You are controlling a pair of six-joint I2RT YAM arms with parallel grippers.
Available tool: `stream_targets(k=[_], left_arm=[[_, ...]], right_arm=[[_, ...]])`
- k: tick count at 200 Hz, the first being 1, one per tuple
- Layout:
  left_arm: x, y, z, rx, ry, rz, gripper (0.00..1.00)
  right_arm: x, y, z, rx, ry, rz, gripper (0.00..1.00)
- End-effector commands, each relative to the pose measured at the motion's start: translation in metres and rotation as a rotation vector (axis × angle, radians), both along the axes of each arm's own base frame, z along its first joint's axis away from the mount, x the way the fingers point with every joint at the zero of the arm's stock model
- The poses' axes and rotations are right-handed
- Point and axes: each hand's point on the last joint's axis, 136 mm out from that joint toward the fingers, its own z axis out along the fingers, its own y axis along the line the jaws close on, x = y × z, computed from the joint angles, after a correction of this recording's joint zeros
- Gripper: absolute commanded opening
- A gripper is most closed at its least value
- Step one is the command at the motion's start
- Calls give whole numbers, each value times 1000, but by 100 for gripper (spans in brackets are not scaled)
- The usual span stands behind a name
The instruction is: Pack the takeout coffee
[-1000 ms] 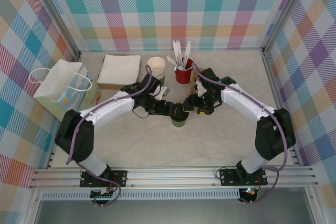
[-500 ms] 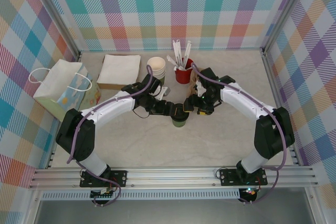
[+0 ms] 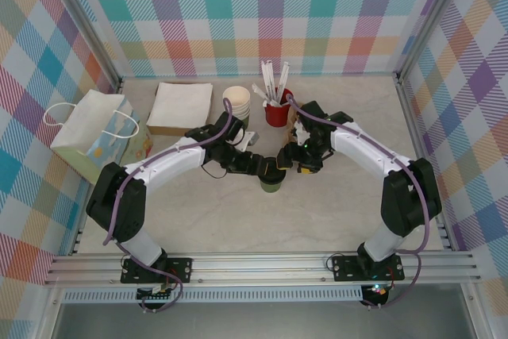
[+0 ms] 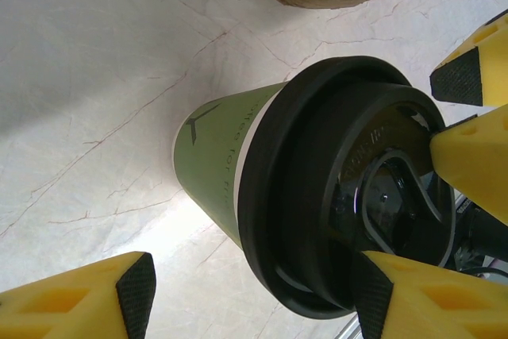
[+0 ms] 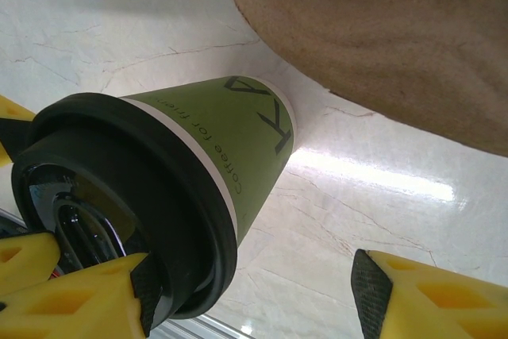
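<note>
The green cup [image 3: 271,187] is closer to my right gripper's side. My right gripper should straddle the black lid [image 3: 272,174] and move the cup toward my left gripper first.
The takeout coffee [image 3: 271,180] is a green paper cup with a black lid [image 4: 341,196], standing upright on the marble table [image 3: 238,220]. Both grippers meet over it. My left gripper [image 3: 264,167] [image 4: 250,299] is open: one fingertip [image 4: 413,299] rests against the lid's rim, and the other sits well clear of the cup wall [image 4: 218,156]. My right gripper [image 3: 295,163] [image 5: 254,291] is open too. Its left fingertip [image 5: 87,295] lies on the lid [image 5: 135,188], its right one far off over bare table. The green cup wall [image 5: 238,140] shows printed lettering.
A brown cardboard piece [image 3: 296,126] [image 5: 381,37] lies just behind the cup. A red holder [image 3: 277,113] with white sticks and a stack of white-rimmed cups [image 3: 236,105] stand further back. A white stack [image 3: 181,106] and a gift bag [image 3: 95,136] sit at the left.
The right arm's elbow has edged slightly left, but its gripper has stayed at the cup. The cup and the left arm have stayed where they were.
</note>
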Motion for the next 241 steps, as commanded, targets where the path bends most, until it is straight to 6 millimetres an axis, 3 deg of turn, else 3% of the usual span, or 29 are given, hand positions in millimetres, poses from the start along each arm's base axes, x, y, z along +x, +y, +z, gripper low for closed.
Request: stream_targets(k=[1,82,137,189,211,241], left_arm=[[-30,43,-66,244,152,6,67],[-36,47,-72,248,165,20,66],[3,18,-6,123,46,40,73],[26,9,37,24,23,75,81],[32,15,51,-8,-9,113,81],[43,32,68,-35,-65,197,80]], right_arm=[[-30,-28,-35,-175,139,34,66],[-32,-34,-36,-208,151,49,65],[1,3,9,-14,10,24,66],[14,13,43,99,-90,-14,78],[8,17,45,162,-84,-29,86],[-5,25,31,226,-3,-51,91]])
